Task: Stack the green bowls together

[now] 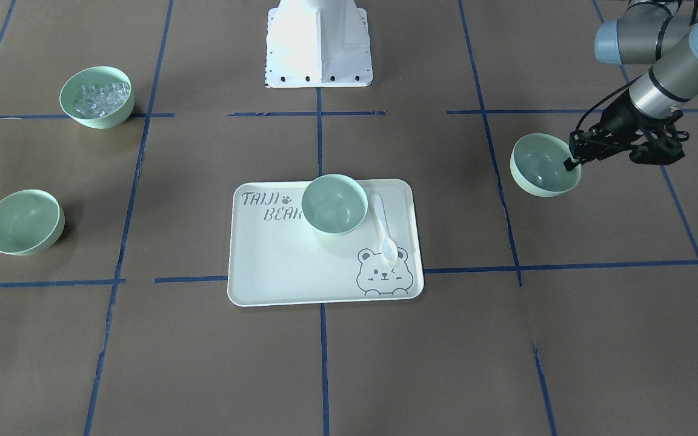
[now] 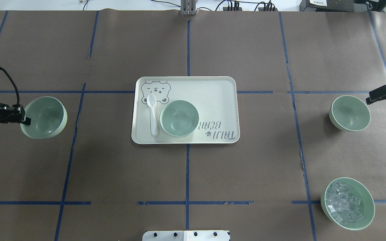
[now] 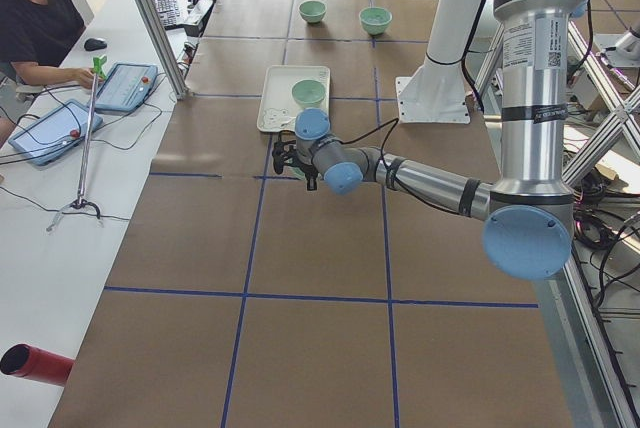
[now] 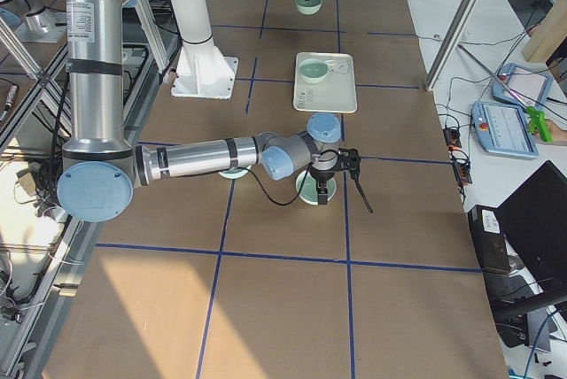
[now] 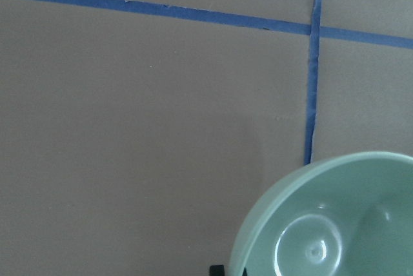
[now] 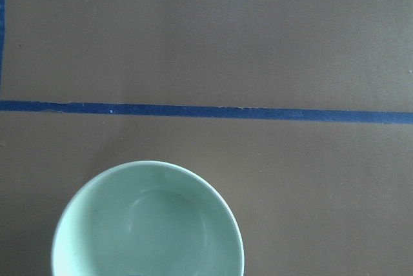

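The green bowl close to the robot's right gripper narrows toward its base, so it will sit deep inside the stack when the robot lowers it there.
Four pale green bowls are in view. One bowl stands on the cream tray. My left gripper is shut on the rim of the left bowl, one finger inside the rim, and the bowl looks tilted. It fills the lower right of the left wrist view. The right bowl stands on the table. My right gripper is open and empty at that bowl's far side; the bowl shows below in the right wrist view.
A white spoon lies on the tray beside the middle bowl. A similar green bowl with clear cubes stands near the robot on its right side. The robot's white base is at the table's near edge. Blue tape lines cross the brown table.
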